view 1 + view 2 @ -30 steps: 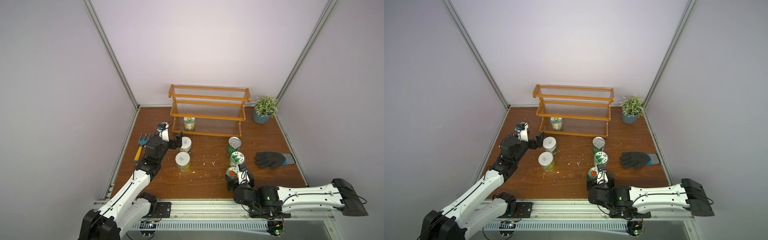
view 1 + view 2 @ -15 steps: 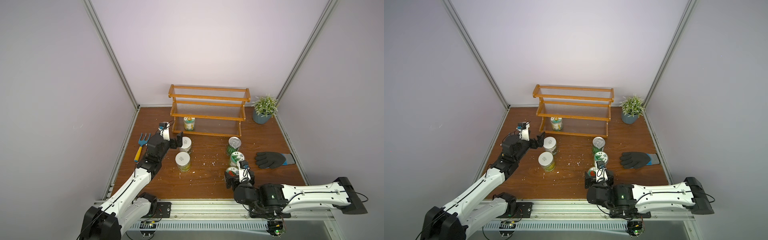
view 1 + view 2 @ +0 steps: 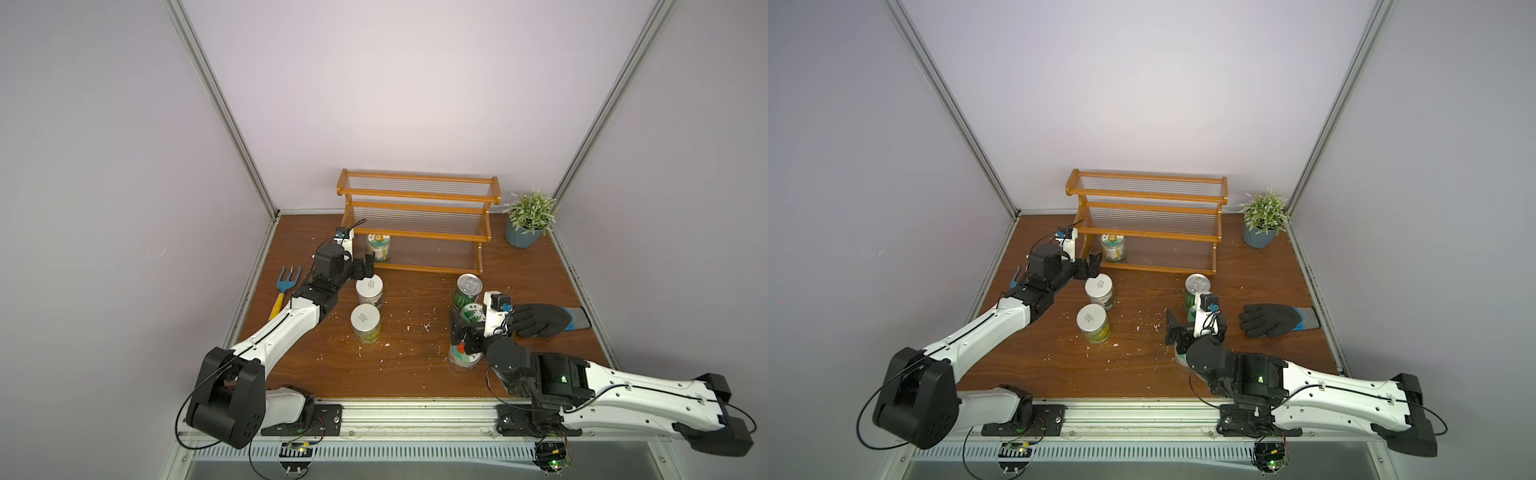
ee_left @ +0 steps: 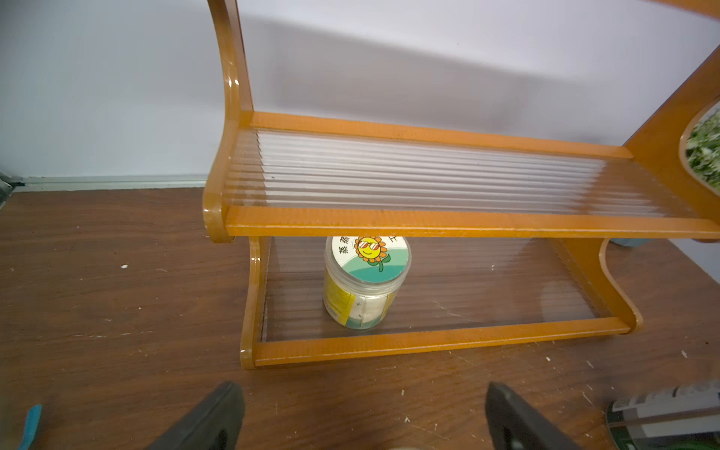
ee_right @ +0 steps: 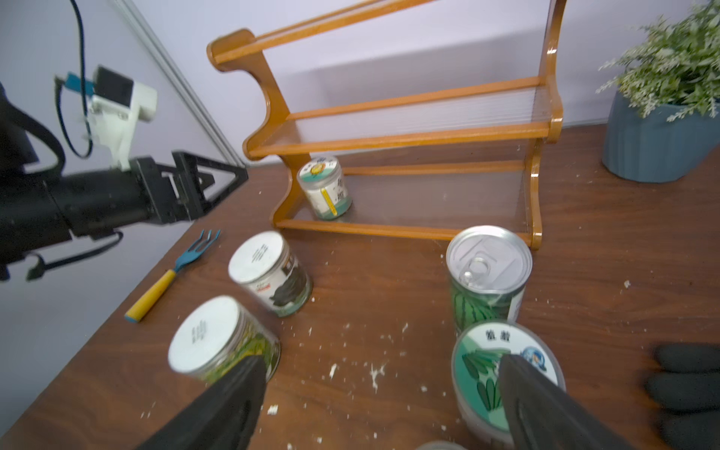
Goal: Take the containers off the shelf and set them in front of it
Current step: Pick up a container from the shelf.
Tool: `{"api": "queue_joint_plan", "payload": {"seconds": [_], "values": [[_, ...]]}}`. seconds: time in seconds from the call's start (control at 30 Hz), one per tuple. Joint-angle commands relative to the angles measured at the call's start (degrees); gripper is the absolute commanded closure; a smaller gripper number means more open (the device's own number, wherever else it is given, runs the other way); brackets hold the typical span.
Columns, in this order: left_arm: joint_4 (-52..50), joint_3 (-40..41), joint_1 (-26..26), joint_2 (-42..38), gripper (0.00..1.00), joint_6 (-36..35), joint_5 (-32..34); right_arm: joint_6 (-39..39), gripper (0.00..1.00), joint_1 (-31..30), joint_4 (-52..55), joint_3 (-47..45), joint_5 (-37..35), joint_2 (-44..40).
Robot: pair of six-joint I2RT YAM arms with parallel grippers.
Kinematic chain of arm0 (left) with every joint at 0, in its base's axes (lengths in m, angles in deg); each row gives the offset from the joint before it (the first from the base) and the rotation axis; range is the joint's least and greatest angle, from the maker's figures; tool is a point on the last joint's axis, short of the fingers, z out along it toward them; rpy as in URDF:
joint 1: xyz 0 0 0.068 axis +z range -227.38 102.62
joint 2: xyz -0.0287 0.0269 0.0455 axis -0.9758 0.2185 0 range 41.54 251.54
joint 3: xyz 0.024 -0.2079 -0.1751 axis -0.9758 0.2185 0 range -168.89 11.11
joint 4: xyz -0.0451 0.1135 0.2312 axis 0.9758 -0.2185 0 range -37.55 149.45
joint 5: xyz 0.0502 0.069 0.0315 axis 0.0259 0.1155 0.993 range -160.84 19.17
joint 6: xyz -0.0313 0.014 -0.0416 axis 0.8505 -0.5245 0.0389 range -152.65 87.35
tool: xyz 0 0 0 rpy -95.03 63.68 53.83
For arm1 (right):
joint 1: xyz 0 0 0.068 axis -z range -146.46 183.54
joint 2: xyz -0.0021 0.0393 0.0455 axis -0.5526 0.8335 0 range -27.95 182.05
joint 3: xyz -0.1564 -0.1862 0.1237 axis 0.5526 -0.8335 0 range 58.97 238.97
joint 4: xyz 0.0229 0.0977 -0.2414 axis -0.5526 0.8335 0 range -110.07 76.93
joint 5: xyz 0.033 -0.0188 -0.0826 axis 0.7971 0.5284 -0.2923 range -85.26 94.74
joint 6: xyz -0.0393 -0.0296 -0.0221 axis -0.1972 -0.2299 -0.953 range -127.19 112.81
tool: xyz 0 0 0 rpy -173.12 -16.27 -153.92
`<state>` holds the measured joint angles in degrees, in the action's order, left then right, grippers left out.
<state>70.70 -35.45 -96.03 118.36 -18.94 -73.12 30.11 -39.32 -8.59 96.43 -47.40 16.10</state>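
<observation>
The sunflower-lidded jar [image 3: 379, 247] stands centered ahead of the left gripper's open fingers, so the robot should keep reaching into the bottom level [image 3: 405, 255] until those fingers close around the jar.
The orange-brown shelf [image 3: 415, 226] [image 4: 428, 224] stands at the back. One sunflower-lidded jar [image 3: 379, 246] [image 4: 366, 280] [image 5: 325, 187] is on its bottom tier. My left gripper [image 3: 368, 266] [image 4: 364, 397] is open and empty, just in front of that tier and facing the jar. On the table stand a white-lidded can [image 3: 369, 291], a white-lidded jar [image 3: 365, 322], a watermelon tin [image 3: 467, 289], a green-lidded jar [image 5: 502, 358] and another jar [image 3: 463, 359]. My right gripper [image 3: 467, 334] [image 5: 380, 364] hangs open over the front right jars and holds nothing.
A blue-grey plant pot [image 3: 525, 232] stands right of the shelf. A black glove [image 3: 536, 320] lies by my right wrist. A blue fork with a yellow handle [image 3: 284, 291] lies at the left edge. White crumbs dot the wood. Walls close both sides.
My left gripper has left the white-lidded can and moved toward the shelf's bottom tier. My right gripper has lifted up from the front jar. Both stayed open.
</observation>
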Motion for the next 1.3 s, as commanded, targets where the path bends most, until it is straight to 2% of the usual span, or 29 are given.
{"api": "queue_joint_plan", "payload": {"seconds": [0.0,0.13,0.33,0.83,1.27], "values": [[-0.8,-2.8,-0.5,3.2,0.0,-1.0,-1.8,-7.7,0.01,7.7,-10.7,1.3,12.1,2.6],[-2.6,-7.0,-0.5,8.7,0.0,-1.1,-3.0,-9.8,0.01,14.0,-14.5,3.5,18.8,7.9],[-4.5,-11.4,-0.7,14.3,0.0,-1.3,-5.0,-10.4,0.01,18.7,-18.9,4.3,24.9,13.2],[-4.7,-18.4,-2.5,25.0,0.0,-0.7,-0.8,-10.3,0.01,22.3,-24.5,2.3,27.0,15.2],[-0.6,-20.2,-3.4,29.8,0.0,0.8,4.3,-10.6,0.01,24.4,-26.5,0.8,28.5,14.9]]}}
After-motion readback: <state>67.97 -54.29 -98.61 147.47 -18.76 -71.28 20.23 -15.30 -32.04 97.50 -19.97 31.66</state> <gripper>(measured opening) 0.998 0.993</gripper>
